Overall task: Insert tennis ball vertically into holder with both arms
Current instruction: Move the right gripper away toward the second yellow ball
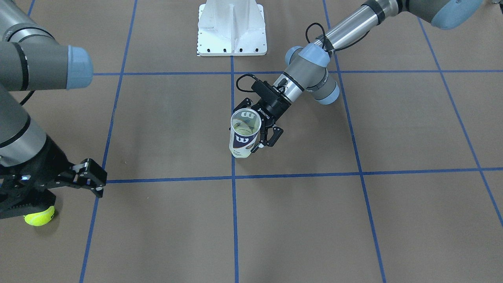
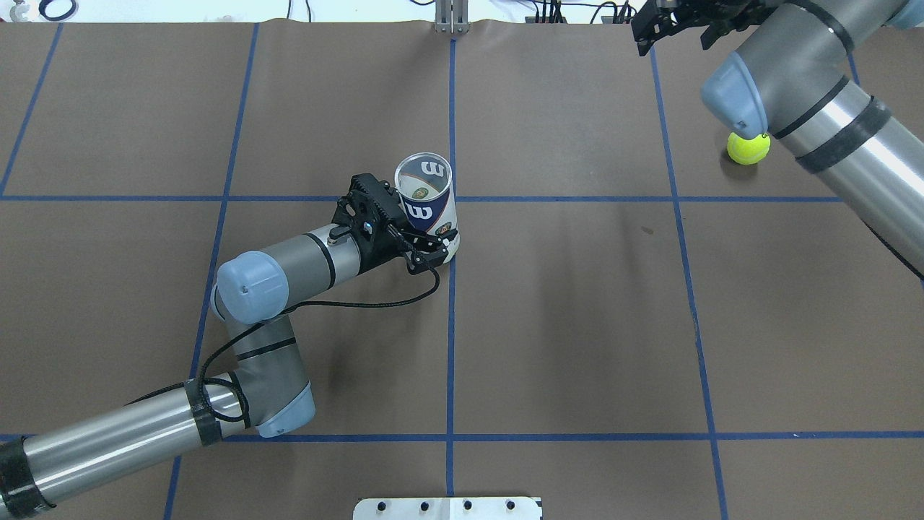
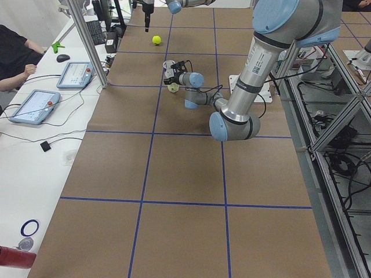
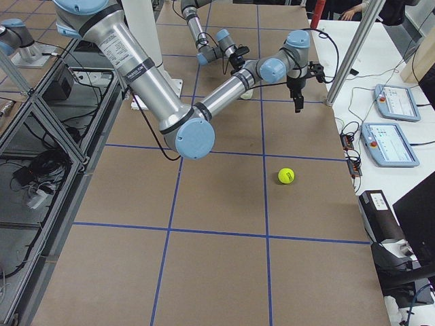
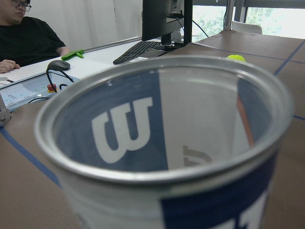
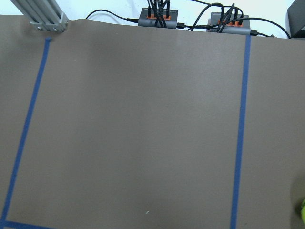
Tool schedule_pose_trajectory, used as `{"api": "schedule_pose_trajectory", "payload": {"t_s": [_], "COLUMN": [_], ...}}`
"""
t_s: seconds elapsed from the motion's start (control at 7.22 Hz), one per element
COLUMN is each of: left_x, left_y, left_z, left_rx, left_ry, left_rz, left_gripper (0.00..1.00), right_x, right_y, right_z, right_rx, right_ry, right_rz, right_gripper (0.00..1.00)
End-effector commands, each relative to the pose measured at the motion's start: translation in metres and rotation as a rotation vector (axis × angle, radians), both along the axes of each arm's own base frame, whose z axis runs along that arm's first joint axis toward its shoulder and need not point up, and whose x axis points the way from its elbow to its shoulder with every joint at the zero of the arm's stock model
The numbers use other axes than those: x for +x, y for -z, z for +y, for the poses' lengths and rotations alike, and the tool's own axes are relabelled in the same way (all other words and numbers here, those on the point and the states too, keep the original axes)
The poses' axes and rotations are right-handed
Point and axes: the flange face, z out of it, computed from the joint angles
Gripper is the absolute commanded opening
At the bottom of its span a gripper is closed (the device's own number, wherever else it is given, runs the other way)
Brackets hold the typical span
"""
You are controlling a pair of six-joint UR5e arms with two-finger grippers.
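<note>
The yellow tennis ball [image 1: 39,217] will stay high enough to be seen through the holder's opening [image 1: 245,122] when I put it in, because another ball already lies at the holder's bottom.
The holder [image 1: 244,138], a clear can with a navy and white "W" label, stands upright with its mouth open near the table's middle [image 2: 422,177]. My left gripper [image 1: 257,125] is shut on the holder from the side, low on its body [image 2: 427,230]. The left wrist view looks into the holder's rim [image 5: 167,143]. The yellow tennis ball [image 1: 39,216] lies on the table far off on my right [image 2: 748,148]. My right gripper [image 1: 59,188] [image 2: 675,25] is open and empty, raised beside the ball. The ball's edge shows in the right wrist view [image 6: 302,212].
The white pedestal base [image 1: 232,27] stands at the robot's side of the table [image 2: 447,508]. Blue tape lines grid the brown table [image 2: 577,325]. Operators' tablets and a keyboard lie on the white bench along the table's long side [image 3: 35,104].
</note>
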Motion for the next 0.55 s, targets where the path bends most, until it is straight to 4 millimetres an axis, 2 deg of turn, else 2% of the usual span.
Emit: {"api": "schedule_pose_trajectory", "payload": {"t_s": [0.0,0.28,0.42], "left_x": [0.000,0.000,0.000], "left_y": [0.000,0.000,0.000], "left_z": [0.000,0.000,0.000], "left_rx": [-0.001,-0.001,-0.001], "left_ry": [0.001,0.001,0.001], "left_rz": [-0.002,-0.002,-0.002], "left_gripper": [0.99,0.99,0.99], "right_x": [0.034,0.038,0.039], "right_y": [-0.076,-0.162,-0.181], "right_z": [-0.021,-0.010,-0.009], "right_rx": [0.025,0.059,0.071], "right_ry": [0.051,0.058,0.084], "right_rz": [0.050,0.034,0.047], "right_gripper": [0.99,0.99,0.99]}}
